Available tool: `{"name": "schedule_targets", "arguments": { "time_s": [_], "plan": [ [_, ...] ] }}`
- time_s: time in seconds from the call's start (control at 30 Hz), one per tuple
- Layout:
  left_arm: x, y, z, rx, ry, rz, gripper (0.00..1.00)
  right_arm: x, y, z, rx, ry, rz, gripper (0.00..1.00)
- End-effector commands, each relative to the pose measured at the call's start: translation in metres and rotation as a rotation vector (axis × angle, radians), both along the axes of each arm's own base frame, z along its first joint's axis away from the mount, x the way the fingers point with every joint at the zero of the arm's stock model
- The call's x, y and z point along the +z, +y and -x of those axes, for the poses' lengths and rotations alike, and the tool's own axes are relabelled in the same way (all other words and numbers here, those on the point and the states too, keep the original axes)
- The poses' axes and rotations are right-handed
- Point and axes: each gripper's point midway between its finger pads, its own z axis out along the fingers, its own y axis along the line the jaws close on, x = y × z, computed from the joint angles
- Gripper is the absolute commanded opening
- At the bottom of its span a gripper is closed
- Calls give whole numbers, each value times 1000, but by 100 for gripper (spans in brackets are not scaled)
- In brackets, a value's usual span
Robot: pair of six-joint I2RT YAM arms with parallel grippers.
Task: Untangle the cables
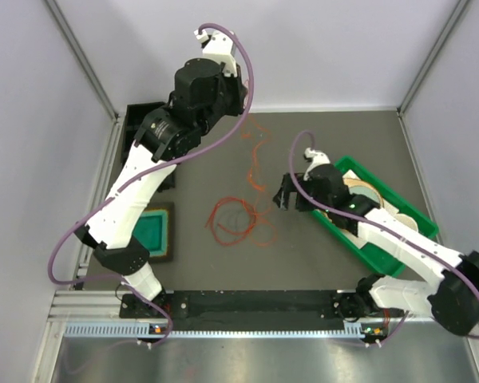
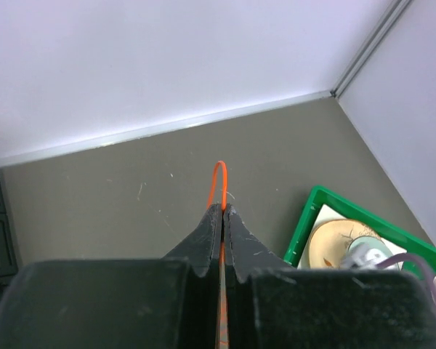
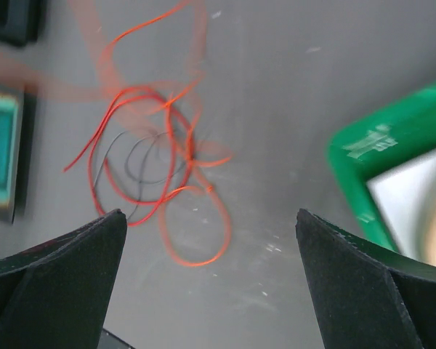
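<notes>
The robot's left gripper is held up high while the orange cable's lower loop rests against the red coil, so the right gripper should draw the hanging part of the orange cable clear.
The cables [image 1: 239, 219] lie in a loose tangle mid-table: several orange-red loops and one thin dark cord. One orange strand [image 1: 258, 159] runs from the tangle up toward the far side. My left gripper [image 1: 243, 116] is raised there and is shut on this orange cable; in the left wrist view a small orange loop [image 2: 218, 182] sticks out past the closed gripper [image 2: 224, 209]. My right gripper [image 1: 283, 195] is open and empty, just right of the tangle. In the right wrist view the tangle [image 3: 152, 160] lies ahead and left of the gripper [image 3: 211, 215], with the dark cord [image 3: 131, 156] inside the orange loops.
A green tray [image 1: 415, 214] holding round items stands at the right, under my right arm; it also shows in the left wrist view [image 2: 310, 218] and the right wrist view [image 3: 381, 142]. A black tray with a teal pad [image 1: 153, 231] sits at the left. A black box [image 1: 136, 120] stands at the far left.
</notes>
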Motion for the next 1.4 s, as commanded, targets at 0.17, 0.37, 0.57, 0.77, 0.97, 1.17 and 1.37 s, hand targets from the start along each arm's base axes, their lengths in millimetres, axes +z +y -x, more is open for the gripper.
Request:
{"name": "schedule_targets", "arguments": {
  "time_s": [0.17,0.37,0.57,0.77,0.97,1.17,1.37],
  "plan": [
    [12,1,3,-12,-23,24,0,0,74,-9,254,-173,-106,98],
    [16,4,6,-12,-29,36,0,-26,83,-49,142,-168,-45,97],
    [24,7,13,-17,-37,64,0,-45,103,-96,37,-175,-8,78],
    [27,21,17,22,-43,66,0,14,107,-124,-53,-304,-70,0],
    [27,59,12,151,-66,46,0,117,90,-124,-47,-538,-67,0],
    [22,98,-10,227,-59,70,0,222,75,-102,-37,-710,-222,0],
    [-1,105,-26,234,-21,46,0,266,79,-100,-9,-747,-335,0]
  ]
}}
